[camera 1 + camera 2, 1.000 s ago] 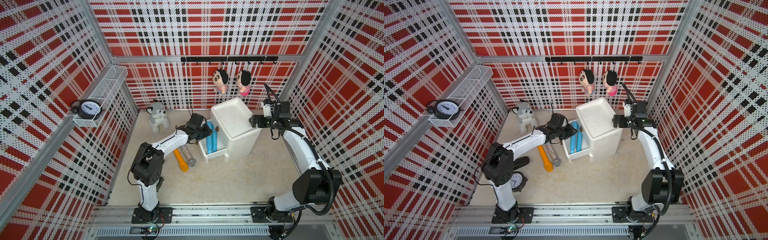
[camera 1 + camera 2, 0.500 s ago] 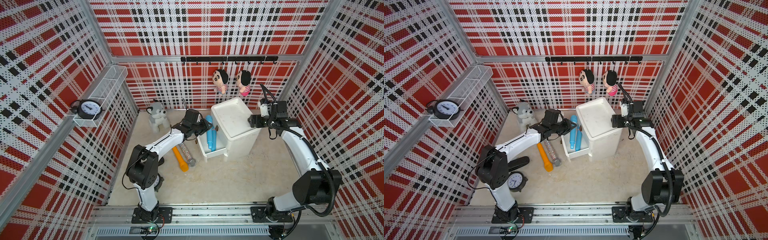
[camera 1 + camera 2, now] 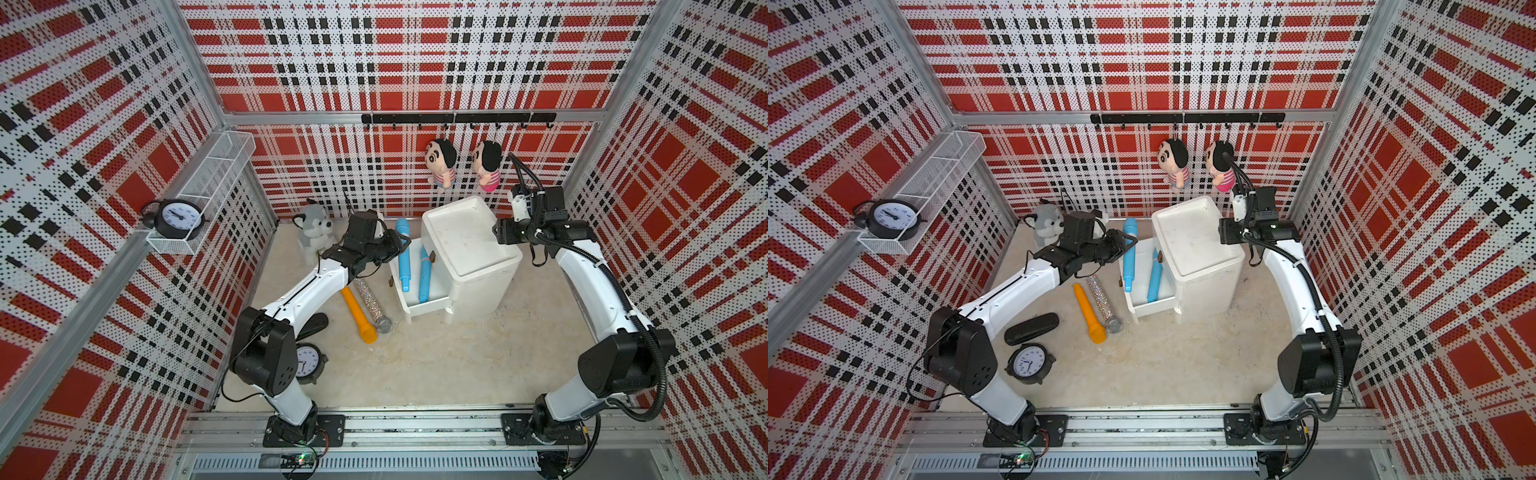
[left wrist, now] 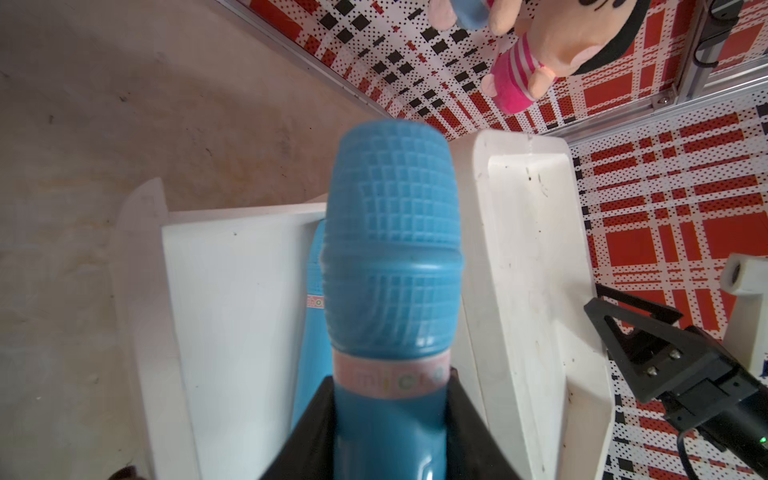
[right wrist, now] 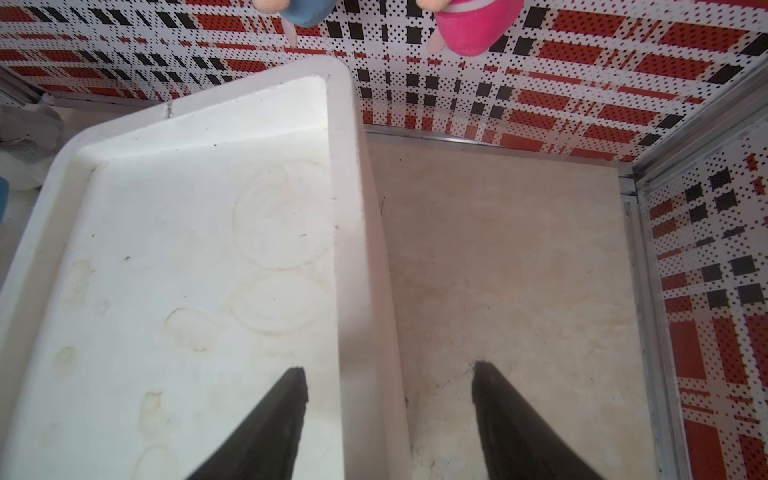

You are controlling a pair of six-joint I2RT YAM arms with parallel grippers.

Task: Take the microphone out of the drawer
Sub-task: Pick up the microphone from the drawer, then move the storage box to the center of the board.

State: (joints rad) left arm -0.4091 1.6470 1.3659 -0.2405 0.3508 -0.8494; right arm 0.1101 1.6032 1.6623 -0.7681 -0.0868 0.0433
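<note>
The raised blue microphone [image 3: 1129,268] has open space [image 3: 1073,327] to go to between the orange microphone and the black case, so my left gripper keeps carrying it there until it lies flat, then lets go.
My left gripper [image 3: 398,245] [image 3: 1126,244] [image 4: 391,379] is shut on a blue microphone [image 3: 402,259] [image 3: 1128,259] [image 4: 392,257], just below its pink band. The microphone is raised, head toward the back wall and tail end over the open white drawer [image 3: 428,306] [image 3: 1152,308]. A second blue microphone [image 3: 424,276] [image 3: 1154,283] [image 4: 312,266] lies inside the drawer. My right gripper [image 3: 497,232] [image 3: 1222,231] [image 5: 390,370] is open and holds nothing. Its jaws stand on either side of the right rim of the white cabinet's top [image 5: 187,249].
An orange microphone [image 3: 358,309] and a glittery silver one [image 3: 371,300] lie on the floor left of the drawer. A black case [image 3: 1031,328] and a clock [image 3: 1030,363] lie nearer the left arm's base. A husky plush [image 3: 313,226] stands at the back. Two dolls [image 3: 440,166] hang above the cabinet.
The left gripper has lifted the blue microphone up out of the drawer and toward the back. The right gripper's jaws have narrowed and it has shifted slightly along the cabinet top.
</note>
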